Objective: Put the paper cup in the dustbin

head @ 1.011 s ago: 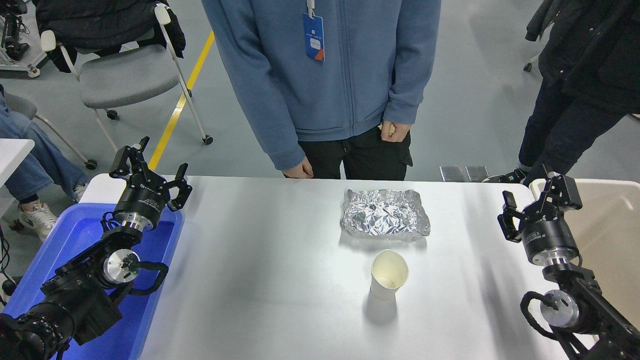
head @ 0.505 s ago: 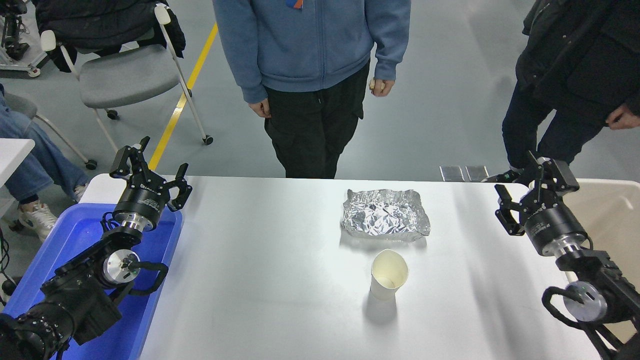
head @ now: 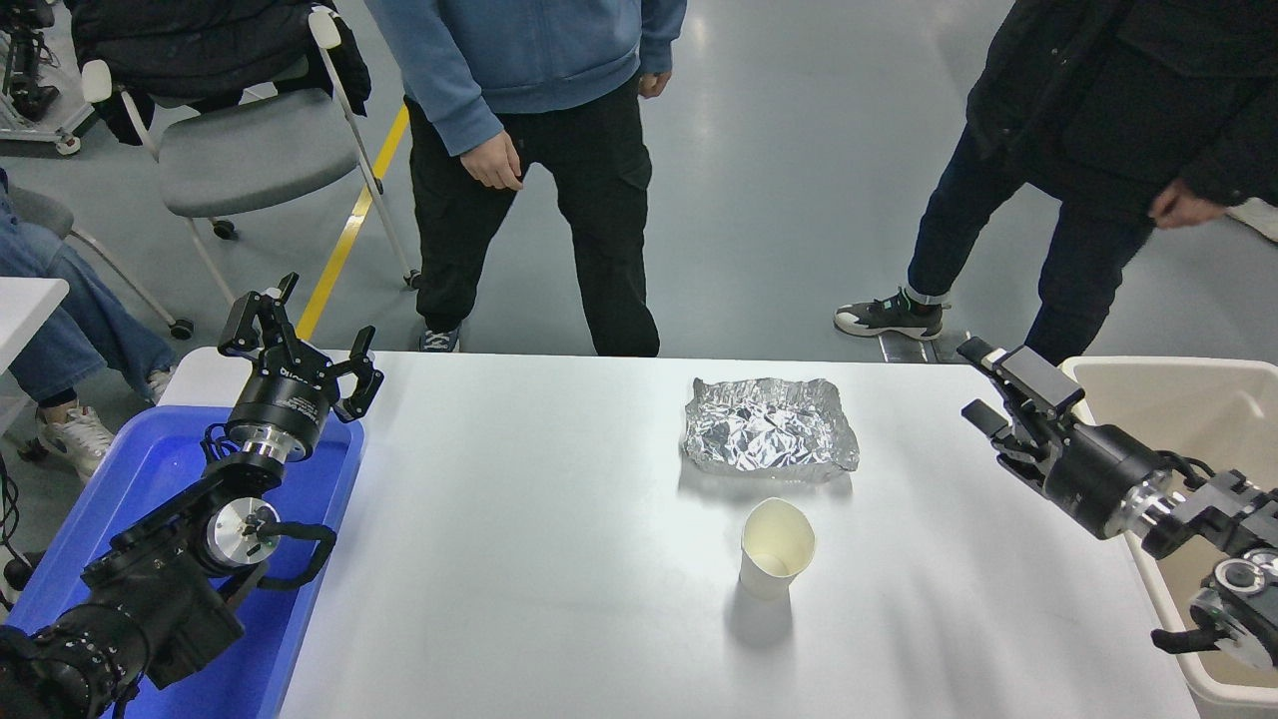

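Note:
The paper cup's opening (head: 781, 537) shows just its pale inside, so the paper cup should tip sideways empty and leave the table dry when the robot carries it.
The off-white paper cup (head: 777, 559) stands upright on the white table (head: 559, 519), right of centre, just in front of a crumpled silver foil (head: 769, 426). The beige dustbin (head: 1178, 399) stands at the table's right edge. My right gripper (head: 983, 384) is open and empty, over the table's right rim beside the bin, well right of the cup and pointing left. My left gripper (head: 300, 335) is open and parked at the lower left over the blue tray.
A blue plastic tray (head: 150, 479) sits at the table's left edge. Two people stand beyond the far side, one in a blue jacket (head: 519, 60), one in black (head: 1098, 120). A grey chair (head: 250, 150) stands at the far left.
My right arm has swung so the gripper now points left and sits a little higher and farther left. The person in blue stepped back and left. The cup and left arm have not moved.

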